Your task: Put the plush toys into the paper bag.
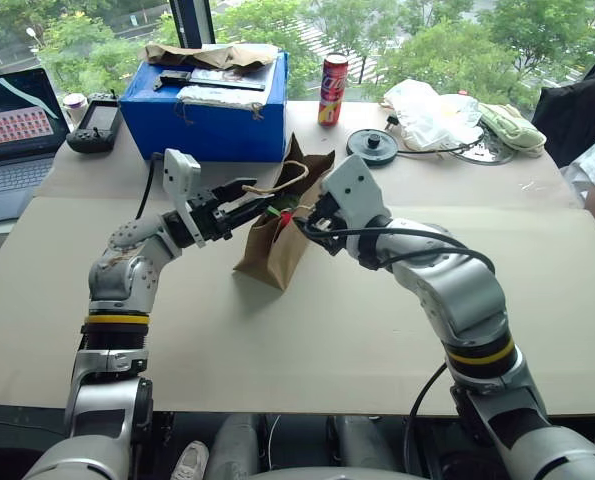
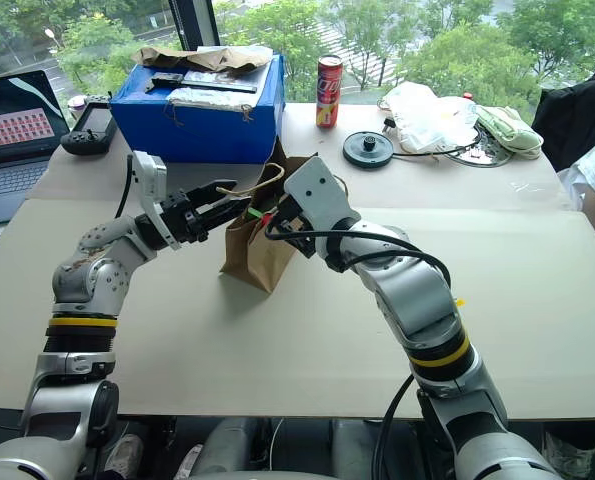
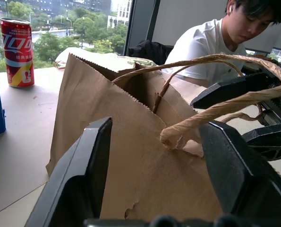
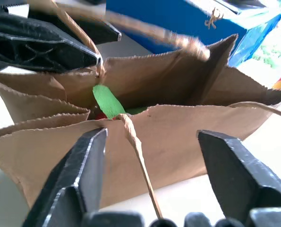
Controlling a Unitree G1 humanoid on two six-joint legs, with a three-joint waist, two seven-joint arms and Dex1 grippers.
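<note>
The paper bag has its narrow end (image 1: 259, 262) facing me, so my right gripper needs to close against the paper bag's side (image 4: 152, 146) and help my left gripper turn the bag broadside.
The brown paper bag (image 1: 277, 240) stands open in the middle of the table, its cord handles (image 3: 211, 106) up. Inside it, in the right wrist view, are a bright green piece of a plush toy (image 4: 107, 100) and a bit of red (image 4: 98, 115) under it; the rest of the plush toys is hidden by the bag's walls. My left gripper (image 1: 260, 196) is open at the bag's left rim, its fingers (image 3: 79, 179) wide on either side of a handle. My right gripper (image 1: 307, 218) is open at the right rim, with the bag's near wall in front of its fingers (image 4: 234, 170).
Behind the bag stand a blue box (image 1: 207, 110) topped with crumpled paper, a red can (image 1: 333, 88), a black disc (image 1: 373, 145) and a white plastic bag (image 1: 432, 110). A laptop (image 1: 12, 130) and controller (image 1: 95, 125) are at far left. A person (image 3: 216, 42) sits at the right.
</note>
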